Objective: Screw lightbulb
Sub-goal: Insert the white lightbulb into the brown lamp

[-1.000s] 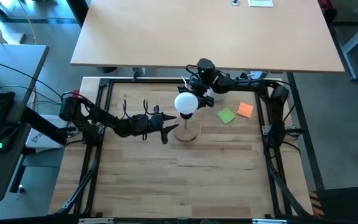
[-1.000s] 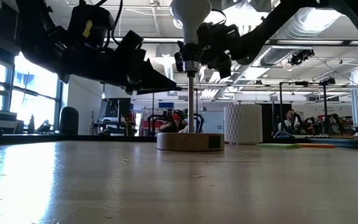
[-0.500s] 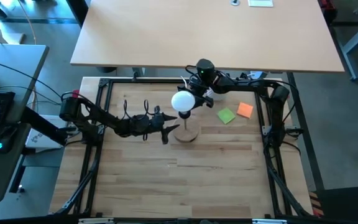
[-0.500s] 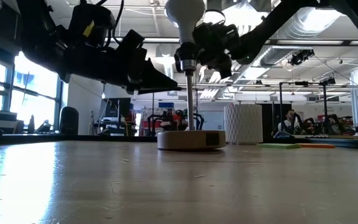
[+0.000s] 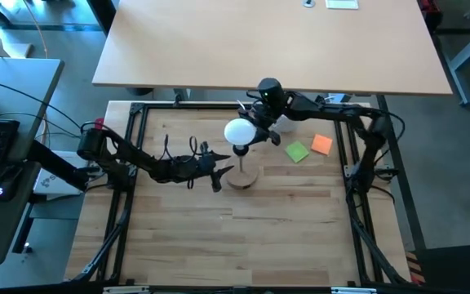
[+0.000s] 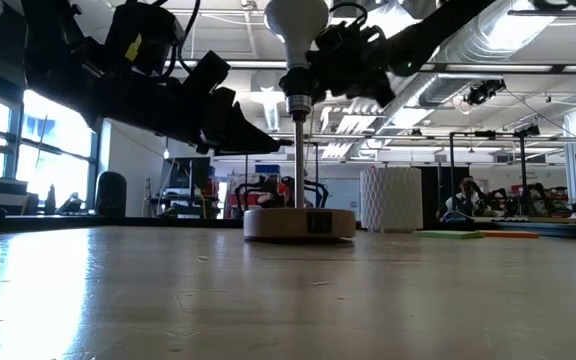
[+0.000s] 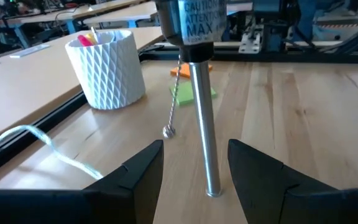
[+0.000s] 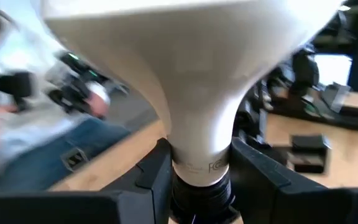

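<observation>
The robot's right gripper is pinching the bulb's neck (image 6: 297, 62) with its arm swung around the bulb's far side, so it should open, move back and come in from the bulb's near side (image 5: 256, 168).
The white lightbulb (image 5: 239, 131) stands globe up, its neck in the black socket (image 6: 296, 105) on a metal post (image 7: 204, 124). The post rises from a round wooden disc (image 6: 298, 222) lying on the table. My right gripper (image 8: 201, 180) comes in from the far right and is shut on the bulb. My left gripper (image 7: 194, 174) reaches in from the table's left and is open. One of its fingers stands on each side of the post, low down, with a gap on both sides. My right gripper pinches the bulb's narrow neck (image 8: 199, 158) between its two fingers, just above the socket. The fingers come nearly level from the table's far right side. The bulb stands upright in the socket, its globe (image 8: 197, 56) above the fingers.
A white lattice cup (image 7: 107, 68) with pink contents stands beyond the stand toward the far right. Green (image 5: 297, 152) and orange (image 5: 322, 144) paper squares lie right of the disc. A thin chain with a bead (image 7: 169, 130) hangs from the socket. Black frame rails (image 5: 137, 122) border the table.
My right gripper has closed on the bulb's neck. The bulb, post and disc have shifted slightly toward the table's left. My left gripper has stayed around the post.
</observation>
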